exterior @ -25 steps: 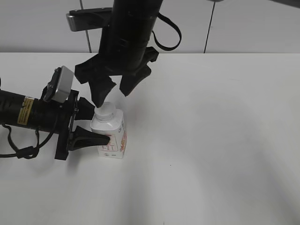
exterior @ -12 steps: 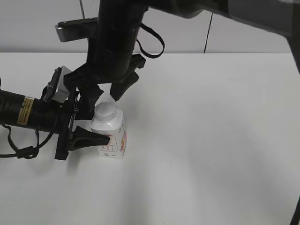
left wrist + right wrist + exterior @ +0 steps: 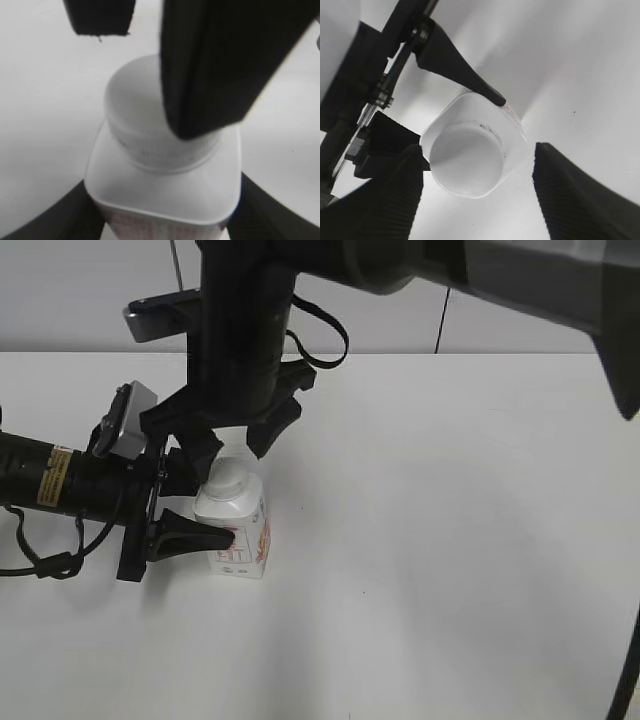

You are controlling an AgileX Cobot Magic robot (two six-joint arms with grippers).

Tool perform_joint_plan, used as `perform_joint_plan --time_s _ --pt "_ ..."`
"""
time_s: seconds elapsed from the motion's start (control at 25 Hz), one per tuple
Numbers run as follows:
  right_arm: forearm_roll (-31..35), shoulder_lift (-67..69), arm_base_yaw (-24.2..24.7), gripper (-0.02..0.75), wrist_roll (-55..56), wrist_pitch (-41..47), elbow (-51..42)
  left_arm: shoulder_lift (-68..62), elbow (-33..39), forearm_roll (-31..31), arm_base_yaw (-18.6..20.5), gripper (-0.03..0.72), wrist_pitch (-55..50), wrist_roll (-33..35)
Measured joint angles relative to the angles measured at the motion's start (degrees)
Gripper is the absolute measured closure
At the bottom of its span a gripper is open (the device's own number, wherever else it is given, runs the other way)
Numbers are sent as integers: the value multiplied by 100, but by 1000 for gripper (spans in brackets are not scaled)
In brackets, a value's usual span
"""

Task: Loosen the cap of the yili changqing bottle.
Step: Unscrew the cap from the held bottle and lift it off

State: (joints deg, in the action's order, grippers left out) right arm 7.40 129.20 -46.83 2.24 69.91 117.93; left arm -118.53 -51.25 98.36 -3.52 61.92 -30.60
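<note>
I expect the bottle (image 3: pixel 241 538) to stay upright and face the same way when I turn the white cap, as my left gripper (image 3: pixel 198 537) is closed around the bottle's body.
The yili changqing bottle (image 3: pixel 240 535), white with red-orange print, stands upright on the white table. It also shows in the left wrist view (image 3: pixel 165 195) and from above in the right wrist view (image 3: pixel 512 127). Its white cap (image 3: pixel 227 478) (image 3: pixel 130 105) (image 3: pixel 465 160) sits on the neck. My left gripper (image 3: pixel 190 510) is shut on the bottle's body from the left. My right gripper (image 3: pixel 232 445) (image 3: pixel 477 195) hangs open just above the cap, one finger on each side, not touching it.
The white table (image 3: pixel 450 540) spreads to the right and front of the bottle. A light wall with dark seams (image 3: pixel 440 310) runs along the table's far edge.
My right gripper has shifted left and lowered, so its open fingers now straddle the cap. The left gripper and the bottle have not moved.
</note>
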Motion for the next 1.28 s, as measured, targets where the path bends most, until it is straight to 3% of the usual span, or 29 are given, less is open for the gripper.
perform_joint_plan --time_s 1.28 --pt "58 104 -32 263 19 0 0 0 0 0 0 266 -5 0"
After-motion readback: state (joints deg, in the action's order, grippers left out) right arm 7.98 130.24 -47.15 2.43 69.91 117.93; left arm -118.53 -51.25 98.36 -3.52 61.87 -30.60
